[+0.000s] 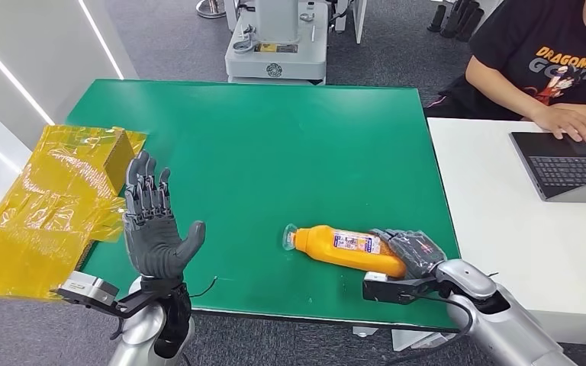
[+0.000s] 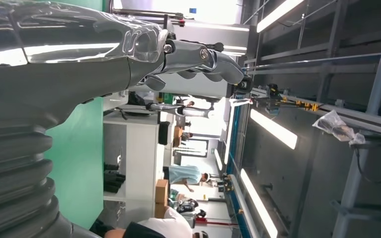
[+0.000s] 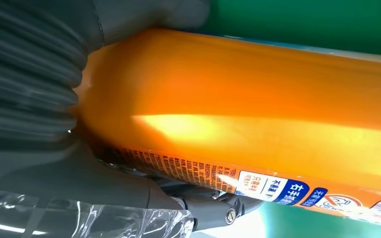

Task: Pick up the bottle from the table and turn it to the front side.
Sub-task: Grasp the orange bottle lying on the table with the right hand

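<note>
The label facing up has blocks of small print (image 1: 356, 242) on it. The orange bottle (image 1: 345, 255) will show a bolder front label, hidden underneath, when I turn it.
An orange bottle (image 1: 349, 249) with a clear cap and a blue-and-white label lies on its side on the green table (image 1: 275, 145), cap pointing left. My right hand (image 1: 414, 252) wraps around its base end near the table's front right, fingers over the top. Up close in the right wrist view, the bottle (image 3: 258, 114) sits against my palm, and dark fingers (image 3: 213, 206) curl along its label. My left hand (image 1: 152, 221) is raised above the table's front left, palm upright, fingers spread, holding nothing. The left wrist view shows that hand (image 2: 129, 49) in the air.
A yellow plastic-wrapped box (image 1: 61, 191) lies over the table's left edge. A white table (image 1: 503, 229) adjoins on the right, where a seated person (image 1: 557, 69) types on a laptop (image 1: 565, 164). A grey machine (image 1: 275, 42) stands behind the green table.
</note>
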Robot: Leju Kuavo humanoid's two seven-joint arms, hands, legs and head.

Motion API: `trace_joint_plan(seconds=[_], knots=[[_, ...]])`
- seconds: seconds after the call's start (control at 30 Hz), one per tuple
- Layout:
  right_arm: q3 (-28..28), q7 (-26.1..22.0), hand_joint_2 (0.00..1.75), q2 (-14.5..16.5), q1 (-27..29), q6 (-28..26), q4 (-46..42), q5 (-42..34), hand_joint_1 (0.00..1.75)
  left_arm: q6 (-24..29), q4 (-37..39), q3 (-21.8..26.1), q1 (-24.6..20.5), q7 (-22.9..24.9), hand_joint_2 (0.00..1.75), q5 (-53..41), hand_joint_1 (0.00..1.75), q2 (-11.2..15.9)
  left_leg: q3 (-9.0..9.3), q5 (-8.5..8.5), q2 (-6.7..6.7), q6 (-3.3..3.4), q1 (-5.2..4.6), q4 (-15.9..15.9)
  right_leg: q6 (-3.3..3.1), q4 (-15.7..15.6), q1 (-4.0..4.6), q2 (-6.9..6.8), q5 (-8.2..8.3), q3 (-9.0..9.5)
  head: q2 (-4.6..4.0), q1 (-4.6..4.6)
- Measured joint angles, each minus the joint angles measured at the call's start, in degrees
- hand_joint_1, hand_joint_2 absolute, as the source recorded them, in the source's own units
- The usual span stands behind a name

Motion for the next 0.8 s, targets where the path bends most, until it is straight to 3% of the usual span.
trace_joint_plan(seconds=[0.2, 0.43, 0.8], knots=[[-4.86, 0.48, 1.75, 2.14, 4.98, -4.53, -2.48, 1.64, 1.75, 0.05, 0.00, -0.02, 0.15, -0.01, 1.75, -0.01, 0.00, -0.29, -0.07, 0.00, -0.02, 0.00, 0.00, -0.02, 0.00, 0.00, 0.00, -0.01, -0.01, -0.05, 0.00, 0.01], [-13.11, -0.48, 1.75, 7.85, 10.02, -16.86, -7.48, 2.86, 1.75, 0.60, 0.01, -0.34, 0.34, 0.04, 1.75, -0.42, 0.00, -0.61, -0.08, 0.00, 0.01, 0.00, 0.00, -0.04, 0.00, 0.01, 0.00, 0.00, -0.01, -0.10, 0.00, 0.00], [-19.92, -7.91, 1.75, 13.79, 15.62, -33.65, -14.69, -5.14, 1.75, 0.88, 1.87, -0.90, -0.43, 0.17, 1.75, 0.90, 0.00, -0.91, -0.10, -0.01, 0.03, 0.00, -0.01, -0.04, 0.01, 0.00, 0.00, 0.02, -0.02, -0.13, 0.00, 0.01]])
